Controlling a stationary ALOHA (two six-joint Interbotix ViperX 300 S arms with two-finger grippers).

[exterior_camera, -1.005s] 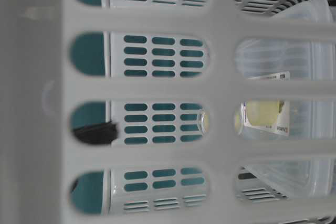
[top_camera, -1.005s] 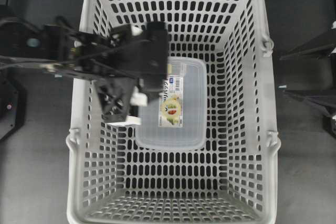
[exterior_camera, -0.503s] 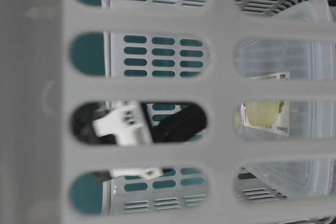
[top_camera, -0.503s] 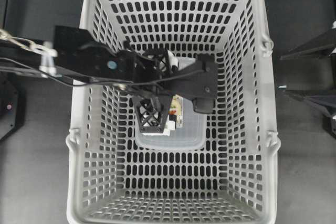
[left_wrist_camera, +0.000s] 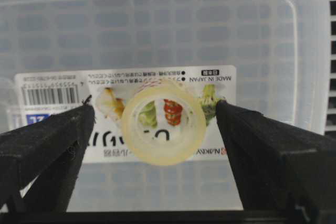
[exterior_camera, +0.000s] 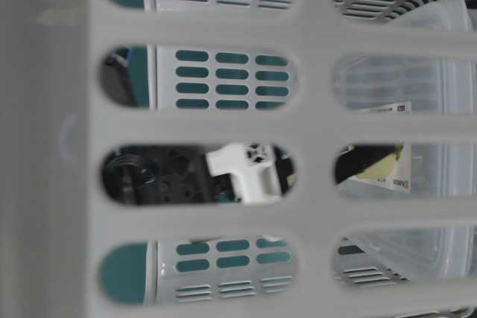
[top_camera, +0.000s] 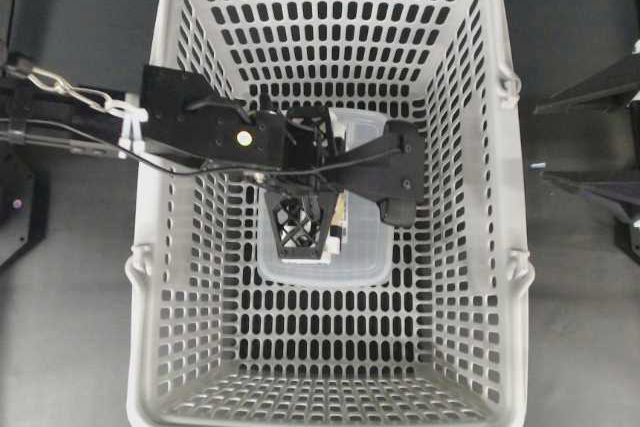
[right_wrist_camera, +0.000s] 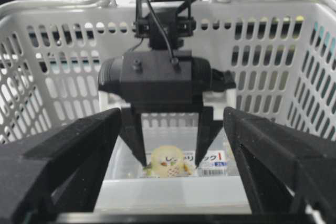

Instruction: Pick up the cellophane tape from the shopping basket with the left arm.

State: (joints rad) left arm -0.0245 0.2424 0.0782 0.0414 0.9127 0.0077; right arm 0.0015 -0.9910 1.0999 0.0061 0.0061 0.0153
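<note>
A clear rounded edge (left_wrist_camera: 9,86) can be seen next to the barcode, so another small clear thing (left_wrist_camera: 10,111) should be hidden behind my left gripper's finger.
The cellophane tape (left_wrist_camera: 164,121) is a small pale-yellow roll lying flat on the printed label of a clear food box (left_wrist_camera: 157,19) inside the light-grey shopping basket (top_camera: 480,147). My left gripper (left_wrist_camera: 155,109) is open. Its two fingers stand either side of the roll with a gap on each side. The right wrist view shows the same: the left gripper (right_wrist_camera: 171,165) is lowered over the tape (right_wrist_camera: 169,167), fingertips down at the box lid. In the overhead view the left gripper (top_camera: 300,232) hides the tape. My right gripper (right_wrist_camera: 172,111) is open and empty, outside the basket.
The clear box (top_camera: 360,257) lies on the basket floor near the middle. The basket walls rise all round the left arm. The right arm (top_camera: 590,97) rests at the right edge of the overhead view. The table-level view looks through the basket wall (exterior_camera: 223,124).
My left arm has moved a little sideways over the clear box and come down. Its open fingers now stand either side of the tape.
</note>
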